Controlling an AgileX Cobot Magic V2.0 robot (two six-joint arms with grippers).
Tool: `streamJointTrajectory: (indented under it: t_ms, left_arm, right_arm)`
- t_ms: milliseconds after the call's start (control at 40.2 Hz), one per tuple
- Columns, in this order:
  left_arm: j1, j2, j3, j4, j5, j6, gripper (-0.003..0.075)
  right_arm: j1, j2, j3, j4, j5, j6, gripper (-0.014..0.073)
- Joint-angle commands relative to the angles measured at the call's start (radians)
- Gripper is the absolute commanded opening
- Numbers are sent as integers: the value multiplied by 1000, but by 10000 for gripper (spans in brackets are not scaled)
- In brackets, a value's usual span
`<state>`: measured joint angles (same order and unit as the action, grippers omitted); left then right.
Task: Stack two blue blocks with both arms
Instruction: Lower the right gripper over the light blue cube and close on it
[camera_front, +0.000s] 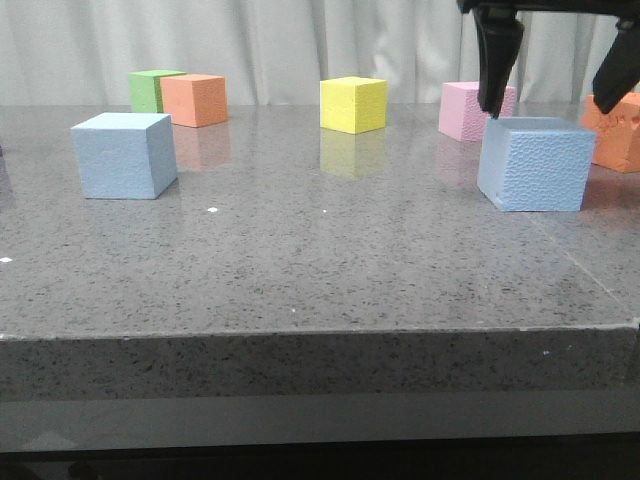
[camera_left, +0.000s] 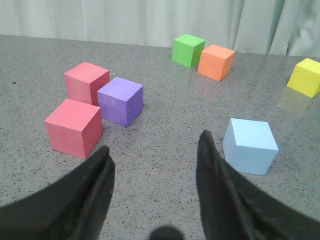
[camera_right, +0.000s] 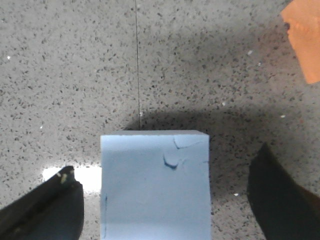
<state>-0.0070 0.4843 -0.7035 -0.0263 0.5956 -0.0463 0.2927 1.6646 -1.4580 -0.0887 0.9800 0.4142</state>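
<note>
I should first use my right gripper to bring the pebbly block (camera_front: 534, 168) in front of the yellow cube (camera_front: 346, 190) for stacking, because the block is far from my left gripper.
Two blue blocks sit apart on the grey stone table (camera_front: 320, 260). The smoother one (camera_front: 124, 155) is at the left and also shows in the left wrist view (camera_left: 250, 145). The pebbly one (camera_front: 537, 165) is at the right. My right gripper (camera_front: 547, 108) hangs open just above it, one finger on each side. In the right wrist view that block (camera_right: 155, 185) lies between the fingers of the right gripper (camera_right: 165, 162) with a gap on both sides. My left gripper (camera_left: 154, 150) is open and empty over bare table, the smoother block off to one side of it.
Green (camera_front: 150, 90), orange (camera_front: 195, 99), yellow (camera_front: 353, 104) and pink (camera_front: 475, 110) cubes line the back. Another orange cube (camera_front: 620, 130) stands close beside the pebbly block. Two red cubes (camera_left: 75, 127) and a purple one (camera_left: 120, 101) lie ahead of the left gripper.
</note>
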Motion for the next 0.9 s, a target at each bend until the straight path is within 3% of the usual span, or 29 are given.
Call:
streamJointTrajectory:
  t_ms: [0,274,348,423,572,870]
  left_arm:
    - [1,13,-34,0,-82,-2,364]
    - [1,13,-34,0,-82,-2,364]
    - [1,13,-34,0,-82,-2,364]
    - [1,13,-34,0,-82,-2,364]
    - [1,13,-34,0,-82,-2,364]
    - [1,13,-34,0,-82,-2,364]
  right_arm:
    - [-5,-13,-34,-4,-38,-1,664]
    - [-5,28,-34,-4,-49,-3,657]
    - [-5,28,-34,-4,-50,-3,605]
    - [-5,28,-34,-4,-50,-3,500]
    - [-3,28,-36,-4,-40,-3,412]
    - [40,27,-133,13,61,-12,401]
